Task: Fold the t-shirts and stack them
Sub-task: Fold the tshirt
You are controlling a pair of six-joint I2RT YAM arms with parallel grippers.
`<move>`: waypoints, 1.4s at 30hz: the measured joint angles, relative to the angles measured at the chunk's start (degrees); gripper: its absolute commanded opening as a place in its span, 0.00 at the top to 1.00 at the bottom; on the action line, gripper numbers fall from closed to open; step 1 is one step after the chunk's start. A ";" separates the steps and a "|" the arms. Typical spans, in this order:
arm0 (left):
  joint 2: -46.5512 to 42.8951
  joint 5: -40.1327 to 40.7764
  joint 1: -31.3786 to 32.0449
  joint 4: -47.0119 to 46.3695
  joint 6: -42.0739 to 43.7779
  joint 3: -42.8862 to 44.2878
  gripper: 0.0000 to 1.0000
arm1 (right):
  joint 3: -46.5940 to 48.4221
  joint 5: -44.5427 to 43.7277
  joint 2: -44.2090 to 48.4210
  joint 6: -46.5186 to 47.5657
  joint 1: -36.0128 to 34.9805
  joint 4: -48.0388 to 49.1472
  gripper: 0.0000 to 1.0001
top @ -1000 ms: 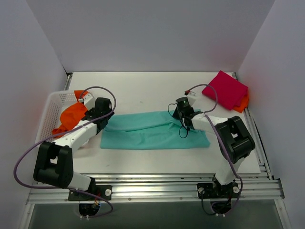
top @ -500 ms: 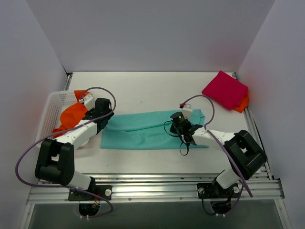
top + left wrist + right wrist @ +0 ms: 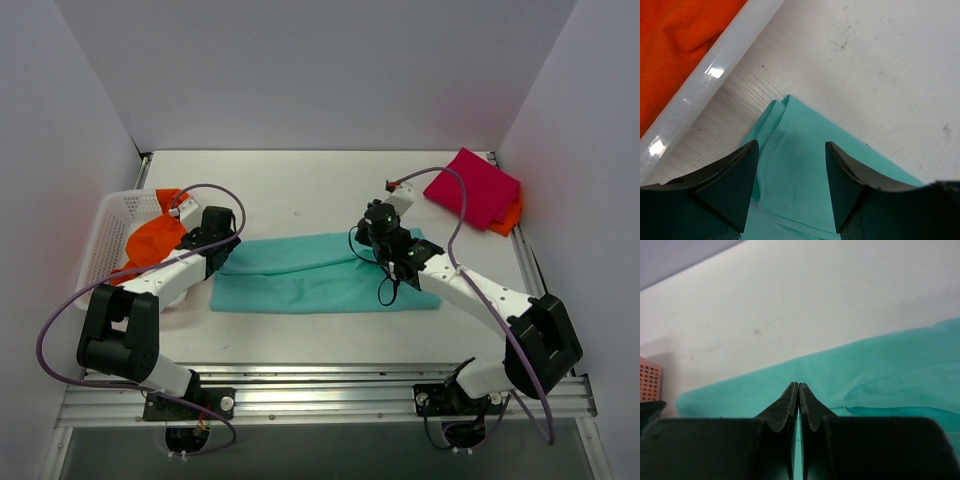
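The teal t-shirt's folded flap gapes open (image 3: 885, 411) under the robot's right gripper, so that gripper should first push down at the flap's inner corner (image 3: 845, 402) with closed fingers.
A teal t-shirt (image 3: 300, 275) lies folded into a long band across the middle of the table. My left gripper (image 3: 225, 248) hovers open just above its left end, and in the left wrist view its fingertips (image 3: 791, 145) straddle the teal cloth (image 3: 795, 170) near the corner. My right gripper (image 3: 375, 240) is high over the band's right part, jaws shut. In the right wrist view the tips (image 3: 798, 385) meet with no cloth visible between them, teal shirt (image 3: 890, 365) beneath. A folded magenta t-shirt (image 3: 472, 187) rests on an orange one (image 3: 508, 215) at the back right.
A white mesh basket (image 3: 115, 215) stands at the left edge with an orange t-shirt (image 3: 150, 245) spilling from it. Its rim (image 3: 715, 75) runs close beside my left gripper. White walls close in the back and both sides.
My right gripper rose well above the teal shirt and shifted a little sideways while the right arm's elbow swung out rightward. The left arm stayed put.
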State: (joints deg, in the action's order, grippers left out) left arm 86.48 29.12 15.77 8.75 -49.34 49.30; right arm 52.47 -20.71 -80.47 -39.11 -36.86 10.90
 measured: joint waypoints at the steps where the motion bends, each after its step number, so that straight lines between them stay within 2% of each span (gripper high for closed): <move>1: 0.00 0.00 0.00 0.00 0.07 0.00 0.36 | 0.68 -0.28 0.81 0.24 -0.04 -0.02 1.00; 7: 0.00 -0.02 0.00 -0.04 0.26 0.00 0.36 | 2.45 -3.89 1.27 2.64 0.22 0.61 1.00; 17: 0.00 -0.44 0.00 -0.94 0.50 -0.17 0.36 | 2.40 -3.02 -16.20 5.14 4.17 7.78 1.00; 21: 0.00 -0.46 -0.07 -1.33 0.57 -0.68 0.36 | 2.40 -2.12 -20.37 5.31 4.42 8.59 1.00; 26: 0.00 -0.50 -0.26 -1.66 0.63 -1.05 0.36 | 1.70 -1.73 -20.39 4.74 4.13 10.10 1.00; 34: 0.96 -1.09 -0.44 -2.75 0.70 -1.05 0.36 | -7.02 -1.42 -15.67 1.95 0.90 11.02 1.00; 42: 2.80 -1.90 -0.46 -3.26 0.68 -1.07 0.37 | -11.61 -1.36 -13.90 -0.44 0.39 13.35 1.00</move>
State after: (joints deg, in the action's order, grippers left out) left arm 89.27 27.22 15.31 5.50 -48.66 48.23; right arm 40.86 -22.06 -94.37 -39.55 -36.47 24.25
